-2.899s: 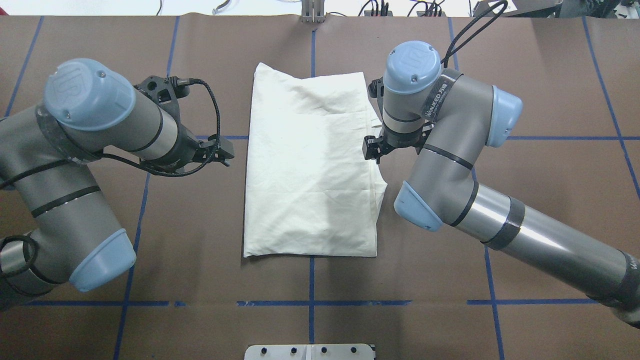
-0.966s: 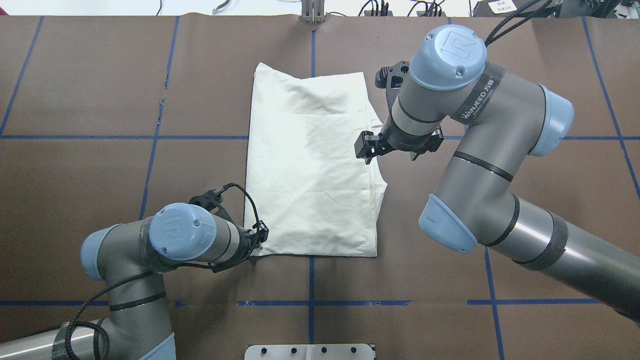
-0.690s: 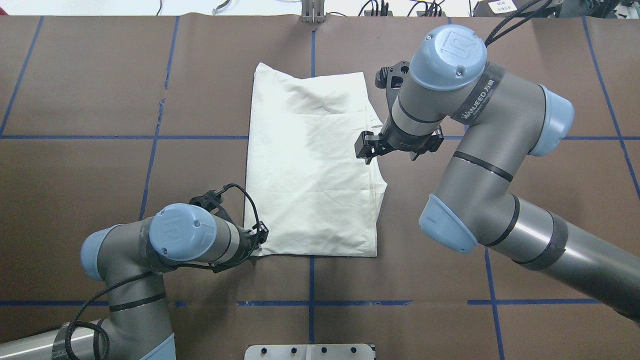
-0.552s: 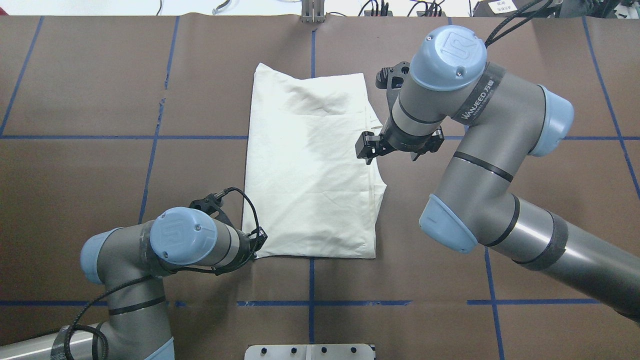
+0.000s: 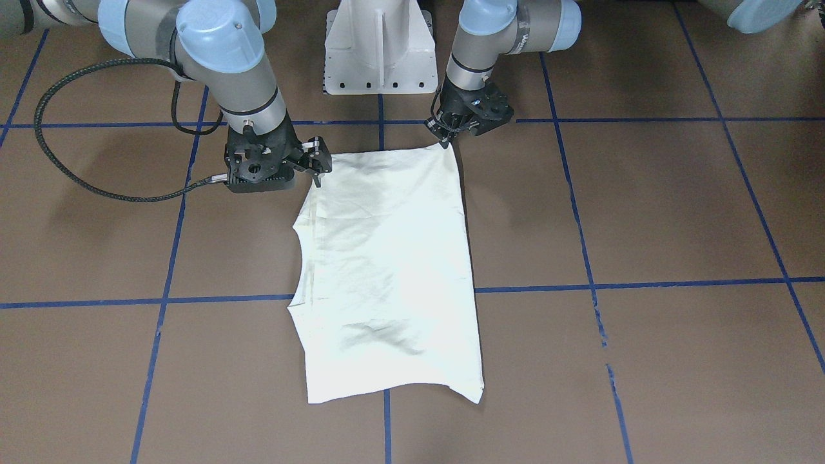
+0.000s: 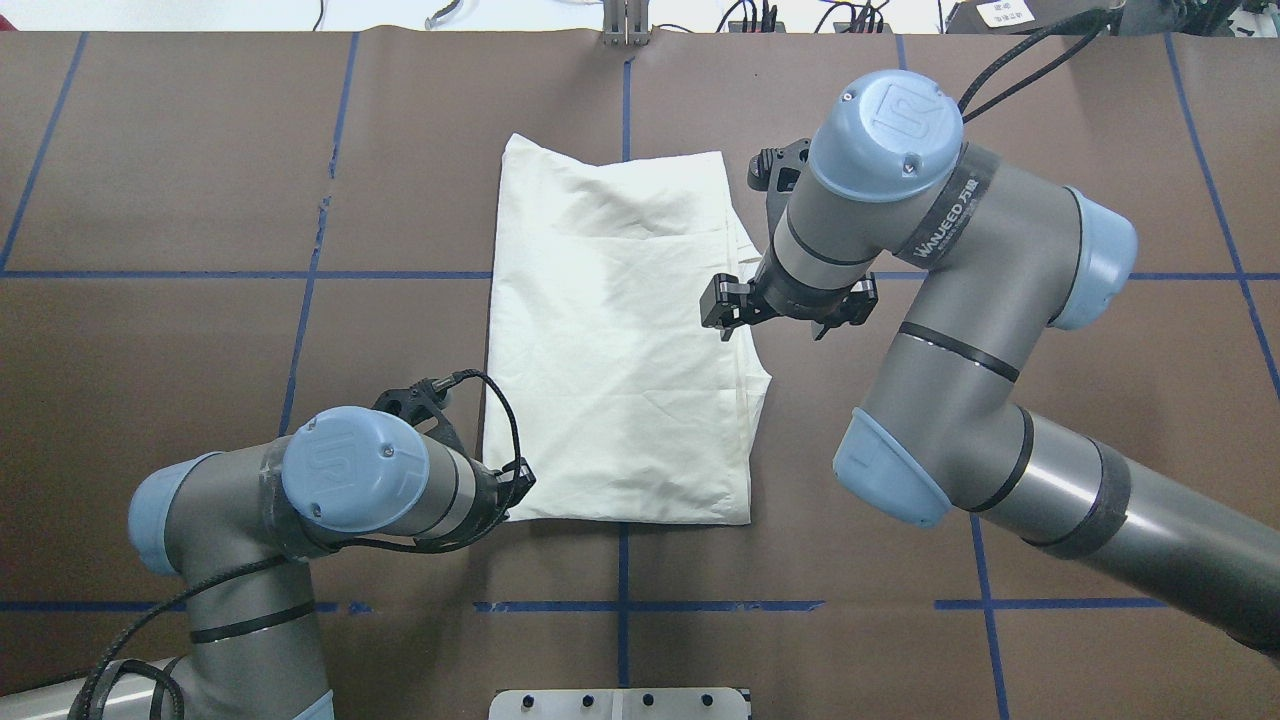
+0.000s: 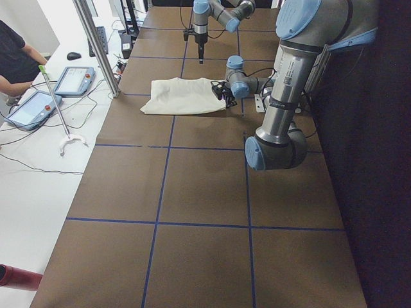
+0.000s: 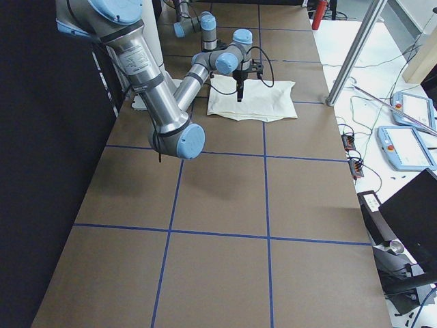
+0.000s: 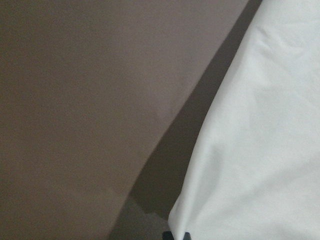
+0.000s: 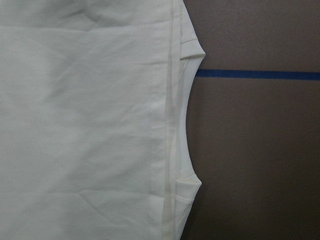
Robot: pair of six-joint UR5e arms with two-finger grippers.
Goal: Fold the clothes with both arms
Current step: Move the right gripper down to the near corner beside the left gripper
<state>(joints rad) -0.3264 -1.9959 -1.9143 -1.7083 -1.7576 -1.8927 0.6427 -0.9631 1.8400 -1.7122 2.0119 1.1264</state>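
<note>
I should keep moving my right gripper to the shirt's other near corner, which lies free, and close it there, as my left gripper is shut on one near corner [image 5: 449,151].
The clothes are one cream shirt [image 6: 615,350], folded into a plain rectangle in the middle of the table; no print shows. My left gripper [image 6: 517,487] sits low at the shirt's near-left corner, shut on that corner [image 5: 451,149]. In the left wrist view the cloth [image 9: 250,150] rises off the brown table with a shadow under it. My right gripper [image 6: 722,318] hovers above the shirt's right edge and appears open, holding nothing. Its wrist view looks straight down on the shirt [image 10: 85,125] and its curved neckline edge, and no fingers show there.
Blue tape lines [image 6: 620,605] grid the brown table. The white pedestal base [image 5: 377,51] stands at the robot's side. A black cable [image 5: 97,187] loops in the air from the right gripper to its arm. A person's arm [image 7: 13,61] and control tablets [image 7: 74,80] lie beyond the far edge.
My left arm swung from beside the shirt's middle down to its near-left corner and took hold, tugging the near edge slightly closer. The right gripper drifted a little nearer along the right edge.
</note>
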